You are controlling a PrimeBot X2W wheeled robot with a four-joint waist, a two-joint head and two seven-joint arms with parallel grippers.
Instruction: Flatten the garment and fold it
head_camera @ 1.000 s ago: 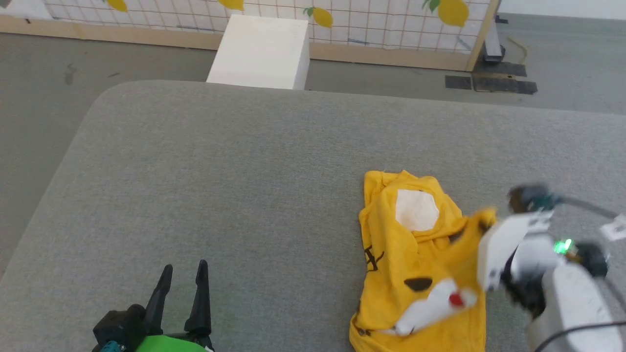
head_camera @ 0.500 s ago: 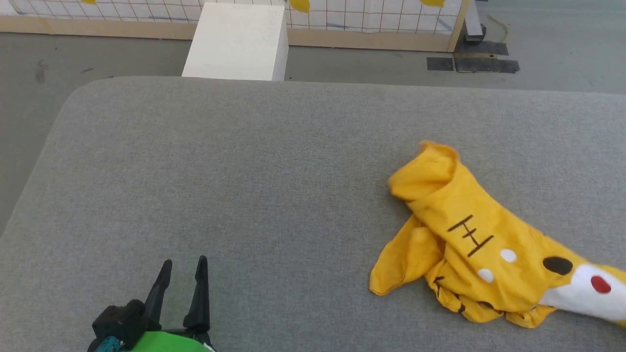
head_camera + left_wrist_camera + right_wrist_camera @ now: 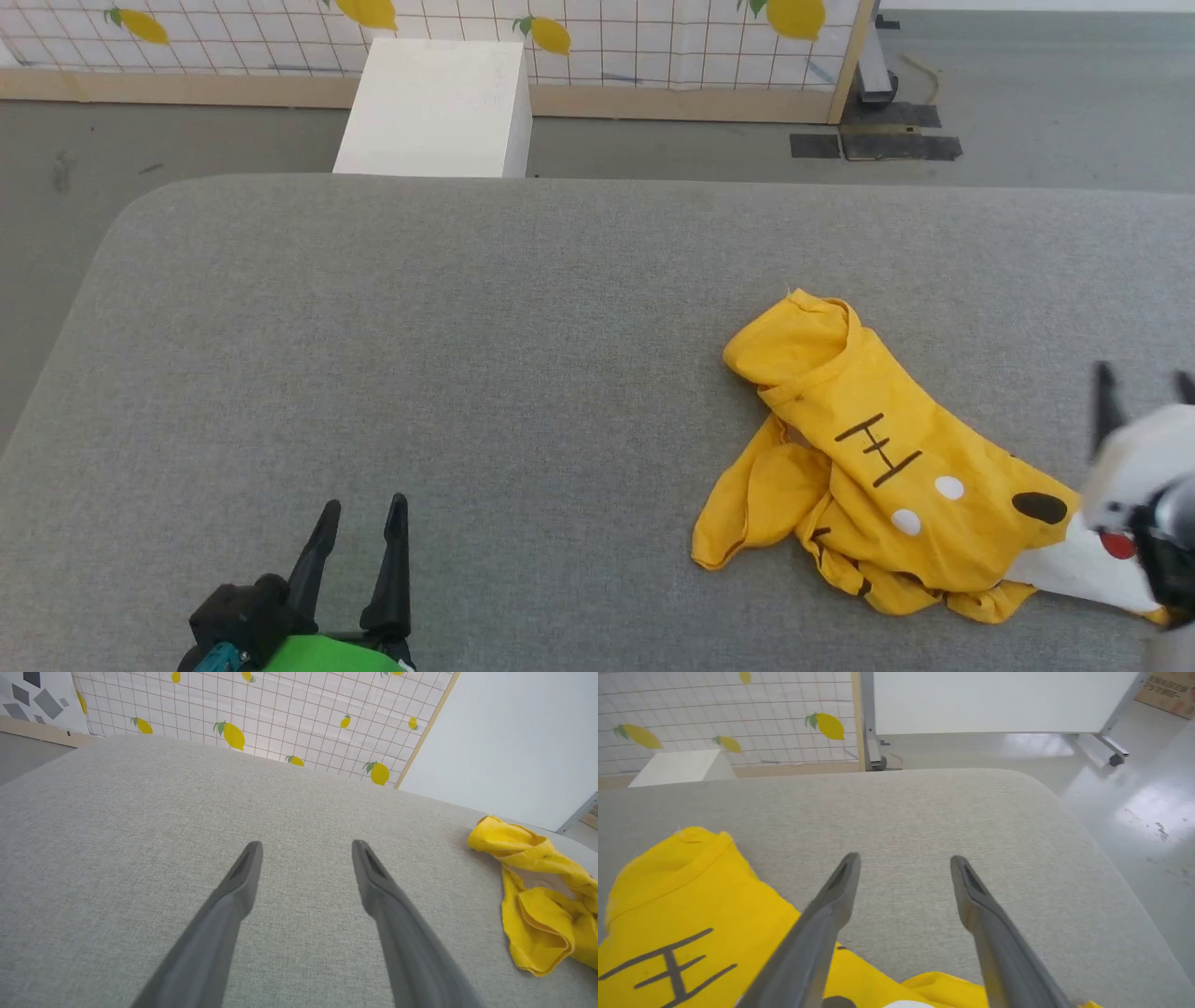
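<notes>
The garment's near edge is gathered up in folds. The garment will spread out at its collar but stay folded below when I pull its sleeve corner.
The garment, a yellow T-shirt with black lines, white dots, a black eye and a white patch with a red dot, lies crumpled on the right half of the grey table. My right gripper, blurred at the right edge, stands open above the shirt's near right end with nothing in it. In the right wrist view its gripper hovers open over bare table, with the garment below and to the left. My left gripper rests open at the lower left, far from the shirt. The left wrist view has that gripper open, with the garment off to the right.
A white box stands on the floor just beyond the table's far edge. Behind it runs a lemon-print grid screen with a wooden frame. Dark mats lie on the floor at the back right. The table's rounded right corner drops to the floor.
A second ago my right gripper held up a part of the shirt. It has since let go and opened, and the shirt lies in a new crumpled shape. The head camera shifted; the left gripper stayed.
</notes>
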